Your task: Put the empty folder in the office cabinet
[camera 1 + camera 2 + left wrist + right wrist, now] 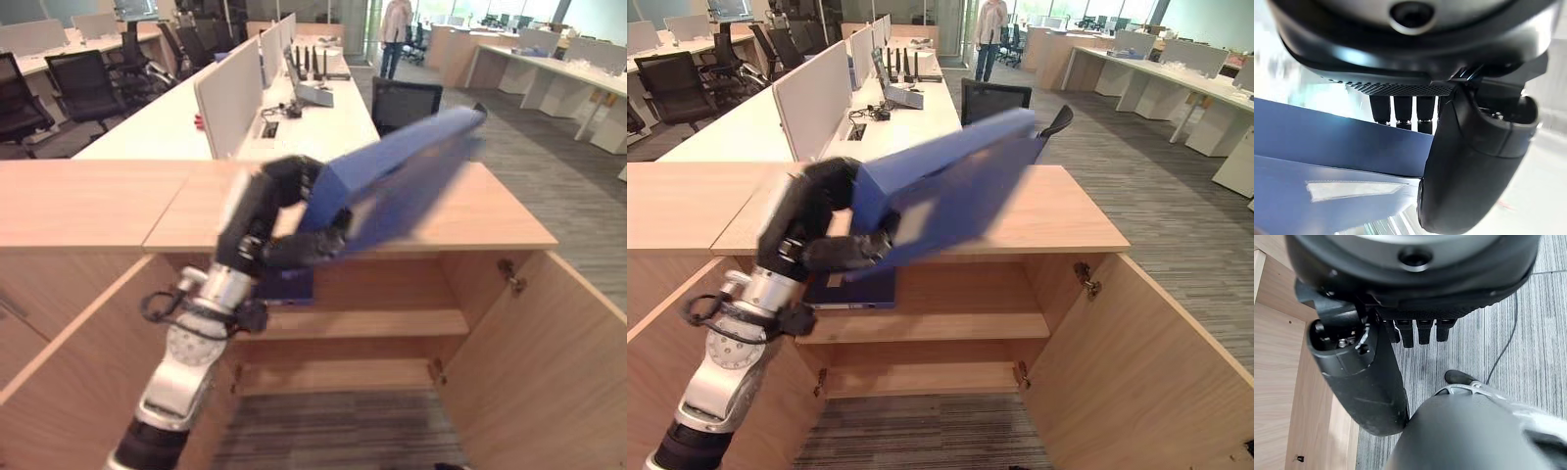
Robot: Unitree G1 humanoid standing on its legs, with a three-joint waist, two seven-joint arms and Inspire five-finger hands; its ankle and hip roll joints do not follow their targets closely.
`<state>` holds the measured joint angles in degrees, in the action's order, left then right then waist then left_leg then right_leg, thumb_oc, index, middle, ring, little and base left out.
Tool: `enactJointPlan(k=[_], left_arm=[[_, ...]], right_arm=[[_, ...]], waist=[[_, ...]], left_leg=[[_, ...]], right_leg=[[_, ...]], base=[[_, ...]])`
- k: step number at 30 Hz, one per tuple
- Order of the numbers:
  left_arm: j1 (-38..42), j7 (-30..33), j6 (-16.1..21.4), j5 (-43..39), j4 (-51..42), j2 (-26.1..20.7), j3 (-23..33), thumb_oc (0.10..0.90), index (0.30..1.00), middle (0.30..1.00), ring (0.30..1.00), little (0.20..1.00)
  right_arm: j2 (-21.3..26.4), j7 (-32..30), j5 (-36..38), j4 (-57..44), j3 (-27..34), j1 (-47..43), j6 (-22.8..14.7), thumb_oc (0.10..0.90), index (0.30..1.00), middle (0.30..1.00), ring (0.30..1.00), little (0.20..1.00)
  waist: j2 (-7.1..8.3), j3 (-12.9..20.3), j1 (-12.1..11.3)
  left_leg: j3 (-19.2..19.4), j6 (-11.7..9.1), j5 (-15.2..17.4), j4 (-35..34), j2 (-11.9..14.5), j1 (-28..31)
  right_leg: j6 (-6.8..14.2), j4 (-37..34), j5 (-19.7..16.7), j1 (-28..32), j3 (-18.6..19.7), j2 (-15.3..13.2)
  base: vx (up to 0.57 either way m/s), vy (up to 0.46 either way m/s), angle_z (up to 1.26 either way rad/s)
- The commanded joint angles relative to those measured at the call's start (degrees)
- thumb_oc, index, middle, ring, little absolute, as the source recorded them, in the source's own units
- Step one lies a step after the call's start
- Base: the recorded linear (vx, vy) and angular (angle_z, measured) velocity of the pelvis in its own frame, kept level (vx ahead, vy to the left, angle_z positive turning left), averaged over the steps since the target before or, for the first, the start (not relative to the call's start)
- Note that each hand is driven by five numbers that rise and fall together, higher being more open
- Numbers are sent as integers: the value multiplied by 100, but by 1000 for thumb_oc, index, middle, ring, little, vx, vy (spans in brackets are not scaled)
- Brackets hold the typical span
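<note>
I can see wide empty space (387, 286) beside the second blue folder, so I expect the held blue folder (392, 181) to slide in flat next to it when I push it.
My left hand (279, 211) is shut on a blue folder (402, 181) and holds it tilted in the air, in front of the cabinet top (470, 220) and above the opening. In the left wrist view the folder's edge (1327, 147) sits between the thumb (1474, 161) and the fingers. The wooden office cabinet stands with both doors swung wide, showing its upper shelf (392, 323). A second blue folder (857, 289) lies flat on that shelf at the left, just below my hand. My right hand (1359, 377) hangs open over the carpet beside a cabinet door.
The right door (558, 362) and the left door (69, 382) flank the opening. Beyond the cabinet stand white desks with partitions (230, 98), a black chair (407, 98) and a person (395, 29) far back. Grey carpet (333, 431) lies before the cabinet.
</note>
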<state>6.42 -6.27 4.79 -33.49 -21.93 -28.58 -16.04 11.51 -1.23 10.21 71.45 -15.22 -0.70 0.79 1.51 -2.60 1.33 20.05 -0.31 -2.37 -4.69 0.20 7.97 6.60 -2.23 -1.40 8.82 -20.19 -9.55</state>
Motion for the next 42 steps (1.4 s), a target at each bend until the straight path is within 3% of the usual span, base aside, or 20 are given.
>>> enactJointPlan(k=[1, 3, 11, 14, 18, 21, 25, 28, 36, 42], left_arm=[[-52, -520, 284, -1310, -466, 9, 87, 400, 300, 300, 300, 300], [-368, -573, 275, -1874, -521, -174, 182, 400, 300, 300, 300, 300], [-914, -671, 314, -2512, -397, -269, 399, 400, 300, 300, 300, 300], [-992, -679, 309, -2523, -350, -264, 414, 400, 300, 300, 300, 300], [-1411, -844, 176, -2256, -278, -688, 629, 400, 300, 300, 300, 300], [-1861, -999, 152, -1586, -283, -1505, 1061, 400, 300, 300, 300, 300], [-2205, -970, 210, -829, -177, -2000, 1513, 400, 300, 300, 300, 300], [-2615, -856, 427, 570, -25, -2653, 2312, 400, 300, 300, 300, 300], [-2767, -188, 642, 2004, 492, -2658, 3593, 400, 300, 300, 300, 300], [-2444, -93, 673, 2523, 363, -2304, 3389, 400, 300, 300, 300, 300]], right_arm=[[-198, 177, 159, -239, -229, -147, -198, 800, 900, 900, 900, 900], [-45, 143, 492, -1455, -190, 126, -439, 800, 900, 900, 900, 900], [445, 9, 829, -3569, 245, 717, -886, 800, 900, 900, 900, 900], [491, -12, 826, -3689, 293, 740, -891, 800, 900, 900, 900, 900], [648, -4, 772, -3914, 463, 804, -917, 800, 900, 900, 900, 900], [792, 47, 526, -3836, 431, 791, -886, 800, 900, 900, 900, 900], [952, 87, 268, -3872, 379, 783, -849, 800, 900, 900, 900, 900], [1184, 184, -106, -3976, 356, 751, -746, 800, 900, 900, 900, 900], [1392, 309, -499, -4049, 362, 603, -621, 800, 900, 900, 900, 900], [1638, 484, -1218, -4533, -79, 309, -547, 800, 900, 900, 900, 900]], waist=[[132, -96, -57], [119, -139, -18], [123, -153, 70], [121, -152, 74], [105, -157, 49], [86, -143, -31], [75, -136, -90], [41, -134, -177], [19, -128, -271], [51, -157, -287]], left_leg=[[-464, 60, 980, -31, -208, 731], [-454, 53, 994, -31, -188, 746], [-474, 69, 986, -31, -200, 748], [-476, 73, 987, -31, -198, 751], [-491, 71, 977, -31, -193, 770], [-507, 56, 970, -31, -173, 778], [-533, 45, 960, -31, -168, 782], [-573, 30, 949, -31, -149, 777], [-599, 14, 923, -31, -136, 745], [-601, 12, 929, -31, -130, 737]], right_leg=[[158, -248, -1039, -715, -224, 73], [167, -242, -1025, -705, -204, 96], [180, -239, -1018, -704, -197, 87], [180, -237, -1021, -710, -197, 83], [165, -241, -1011, -688, -203, 94], [159, -242, -998, -674, -220, 111], [160, -245, -987, -653, -237, 117], [169, -241, -966, -643, -265, 120], [167, -245, -940, -641, -295, 107], [164, -241, -930, -641, -301, 89]], base=[[-9, 7, -10], [-3, 12, -9], [1, 4, -5], [0, 0, 0], [0, 0, 0], [0, 0, 0], [1, -2, 2], [3, -13, 12], [-1, -2, 2], [-5, 1, 2]])
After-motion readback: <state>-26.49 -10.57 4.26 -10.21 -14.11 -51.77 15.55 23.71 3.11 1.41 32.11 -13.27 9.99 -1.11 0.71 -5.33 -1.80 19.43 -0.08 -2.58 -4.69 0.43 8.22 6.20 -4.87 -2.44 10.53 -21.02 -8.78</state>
